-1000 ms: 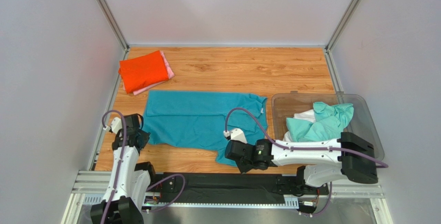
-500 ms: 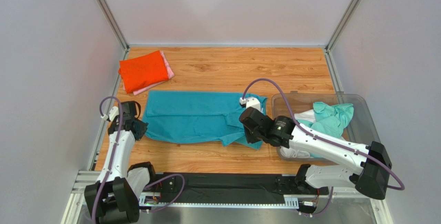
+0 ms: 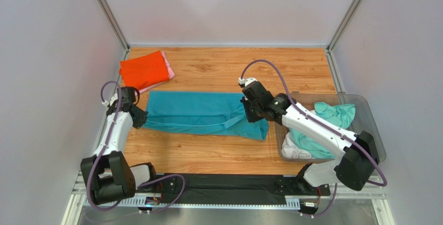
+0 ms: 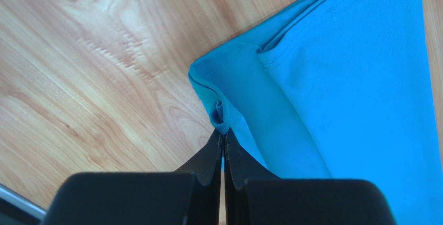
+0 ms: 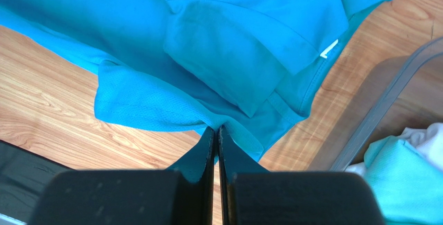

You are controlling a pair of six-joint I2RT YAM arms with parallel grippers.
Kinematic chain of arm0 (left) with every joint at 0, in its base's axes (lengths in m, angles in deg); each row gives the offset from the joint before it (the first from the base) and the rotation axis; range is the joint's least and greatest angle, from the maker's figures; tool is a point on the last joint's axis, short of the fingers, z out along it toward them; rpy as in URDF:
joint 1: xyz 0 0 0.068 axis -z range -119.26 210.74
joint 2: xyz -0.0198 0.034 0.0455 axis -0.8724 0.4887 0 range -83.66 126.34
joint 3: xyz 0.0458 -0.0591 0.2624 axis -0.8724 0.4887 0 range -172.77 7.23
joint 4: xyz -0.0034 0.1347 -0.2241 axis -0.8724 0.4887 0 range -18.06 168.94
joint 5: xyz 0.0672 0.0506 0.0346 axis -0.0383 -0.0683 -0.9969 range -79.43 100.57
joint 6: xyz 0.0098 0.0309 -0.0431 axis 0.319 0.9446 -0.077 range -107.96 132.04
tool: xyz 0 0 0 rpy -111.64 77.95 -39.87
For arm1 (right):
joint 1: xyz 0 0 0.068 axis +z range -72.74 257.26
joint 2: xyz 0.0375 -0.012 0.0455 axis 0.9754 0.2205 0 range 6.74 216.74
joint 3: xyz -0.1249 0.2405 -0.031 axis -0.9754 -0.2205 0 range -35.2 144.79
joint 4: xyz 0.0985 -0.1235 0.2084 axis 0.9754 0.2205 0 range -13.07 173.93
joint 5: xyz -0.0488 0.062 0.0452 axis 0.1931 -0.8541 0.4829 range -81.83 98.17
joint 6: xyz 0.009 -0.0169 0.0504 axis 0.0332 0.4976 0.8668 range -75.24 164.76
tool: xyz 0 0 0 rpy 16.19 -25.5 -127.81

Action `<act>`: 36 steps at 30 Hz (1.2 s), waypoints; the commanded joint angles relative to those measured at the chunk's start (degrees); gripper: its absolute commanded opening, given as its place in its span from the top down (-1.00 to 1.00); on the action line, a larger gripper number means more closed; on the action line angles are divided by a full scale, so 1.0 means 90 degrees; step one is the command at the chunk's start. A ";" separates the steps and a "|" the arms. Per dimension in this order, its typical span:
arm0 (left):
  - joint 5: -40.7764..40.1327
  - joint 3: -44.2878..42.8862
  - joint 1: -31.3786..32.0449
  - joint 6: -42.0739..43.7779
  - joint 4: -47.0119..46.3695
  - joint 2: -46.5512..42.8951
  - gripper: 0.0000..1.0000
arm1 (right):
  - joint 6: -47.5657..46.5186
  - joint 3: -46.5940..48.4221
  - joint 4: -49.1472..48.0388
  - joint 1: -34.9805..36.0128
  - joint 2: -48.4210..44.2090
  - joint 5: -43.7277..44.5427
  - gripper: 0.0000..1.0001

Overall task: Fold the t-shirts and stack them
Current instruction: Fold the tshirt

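The teal t-shirt lies crosswise with its collar [image 5: 326, 53] by the bin, so next my left gripper pulls the hem [image 3: 150, 107] to the front while my right gripper swings the collar back.
A teal t-shirt [image 3: 200, 113] lies as a long folded band across the middle of the wooden table [image 3: 229, 69]. My left gripper [image 3: 138, 117] is shut on its left corner, the pinched cloth bunched at the fingertips [image 4: 222, 130]. At the shirt's right end my right gripper [image 3: 248, 112] is shut on the teal edge [image 5: 217, 127], with the collar and a white label [image 5: 328, 49] just beyond. An orange-red t-shirt [image 3: 143, 71] lies folded on a pink one [image 3: 167, 64] at the back left.
A clear plastic bin [image 3: 364, 112] at the right holds a mint-green shirt [image 3: 325, 122] and a white one [image 3: 294, 151]. The bin's rim [image 5: 387, 95] lies close to my right gripper. Metal frame rails run along the table's sides.
Both grippers have carried the teal shirt's near edge away from me over its far part, so the shirt is now a narrower band. The right arm has swung from the front edge to mid-table.
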 commanded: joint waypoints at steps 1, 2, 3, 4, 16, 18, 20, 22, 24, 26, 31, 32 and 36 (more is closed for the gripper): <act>0.0141 -0.0423 -0.0006 0.0236 -0.0127 0.0398 1.00 | -0.0644 0.0487 -0.0129 -0.0266 0.0246 -0.0410 1.00; 0.0161 -0.0473 0.0004 0.0266 -0.0195 0.0496 1.00 | -0.0742 0.0546 -0.0139 -0.0326 0.0402 -0.0536 1.00; 0.0190 -0.0599 0.0042 0.0295 -0.0206 0.0719 1.00 | -0.0830 0.0691 -0.0129 -0.0413 0.0490 -0.0576 1.00; 0.0181 -0.0658 0.0072 0.0305 -0.0206 0.0828 1.00 | -0.1024 0.0780 -0.0120 -0.0453 0.0684 -0.0605 1.00; -0.0113 -0.1342 0.0150 0.0237 -0.0206 0.2058 1.00 | -0.1895 0.2703 0.0564 -0.1039 0.2774 -0.0694 0.99; -0.0113 -0.1459 0.0150 0.0207 -0.0206 0.2293 1.00 | -0.1837 0.2909 0.0593 -0.1088 0.3010 -0.0587 0.99; -0.0093 -0.1537 0.0150 0.0188 -0.0206 0.2488 0.92 | -0.1740 0.3210 0.0593 -0.1136 0.3342 -0.0489 0.93; -0.0054 -0.1683 0.0150 0.0227 -0.0177 0.2606 0.72 | -0.1516 0.3446 0.0594 -0.1185 0.3692 -0.0333 0.77; -0.0035 -0.1849 0.0150 0.0246 -0.0118 0.2703 0.22 | -0.1398 0.3836 0.0564 -0.1224 0.3918 -0.0031 0.62; 0.0034 -0.1947 0.0150 0.0275 -0.0059 0.2636 -0.20 | -0.1251 0.4148 0.0603 -0.1225 0.4133 0.0155 0.26; 0.0327 -0.2026 0.0218 0.0295 0.0019 0.2158 -0.99 | -0.0861 0.3956 0.0506 -0.1195 0.3677 0.0127 -0.55; 0.0366 -0.1987 0.0296 0.0285 0.0009 0.1964 -0.99 | -0.0715 0.3800 0.0457 -0.1186 0.3520 0.0049 -0.98; 0.0483 -0.1899 0.0579 0.0353 -0.0030 0.1649 -0.99 | -0.0168 0.2513 -0.0137 -0.0942 0.2312 -0.0078 -1.00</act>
